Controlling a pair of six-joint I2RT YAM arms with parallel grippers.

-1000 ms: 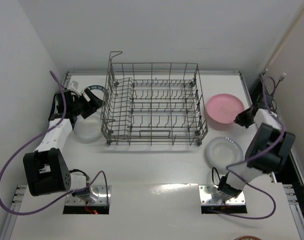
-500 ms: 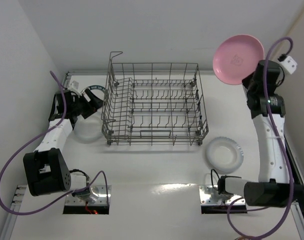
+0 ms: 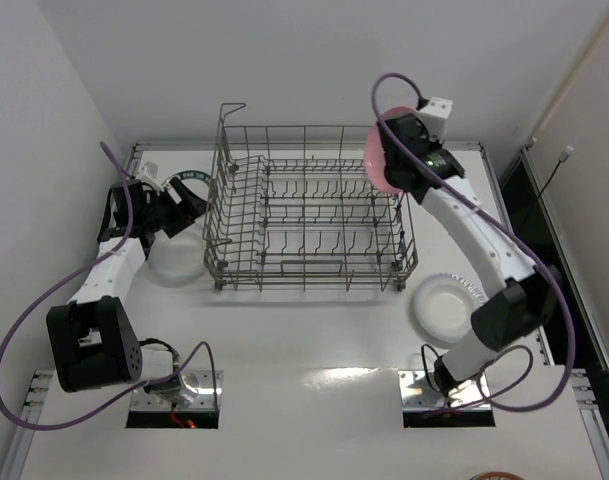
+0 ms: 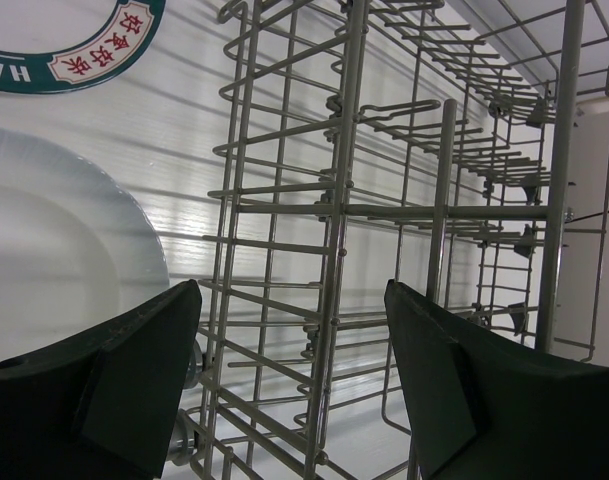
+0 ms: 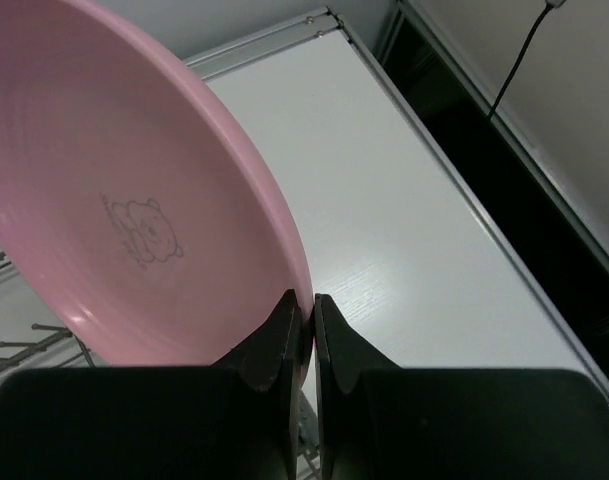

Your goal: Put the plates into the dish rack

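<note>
I should bring the pink plate (image 3: 380,163) over the rack's near pegs (image 3: 376,236) with my right gripper and lower it upright into them, because the plate hangs over the rack's far corner.
The pink plate (image 5: 134,220) is held by its rim in my shut right gripper (image 5: 310,305). In the top view it stands on edge (image 3: 378,160) above the far right corner of the grey wire dish rack (image 3: 309,205). My left gripper (image 4: 289,300) is open with nothing in it, facing the rack's left side (image 4: 334,210). Below it on the table lies a whitish plate (image 4: 54,250). A white plate with a dark lettered rim (image 3: 184,180) lies behind it. Another whitish plate (image 3: 449,305) lies right of the rack.
The rack has tall mesh sides and rows of upright tines (image 3: 314,235). White walls stand close to the table at the left and back. A dark gap (image 3: 554,230) runs along the table's right edge. The arm bases (image 3: 174,390) sit at the near edge.
My right arm lifted the pink plate off the table at the right, raised it high, then swung it left over the rack's far right corner. The left arm has not moved.
</note>
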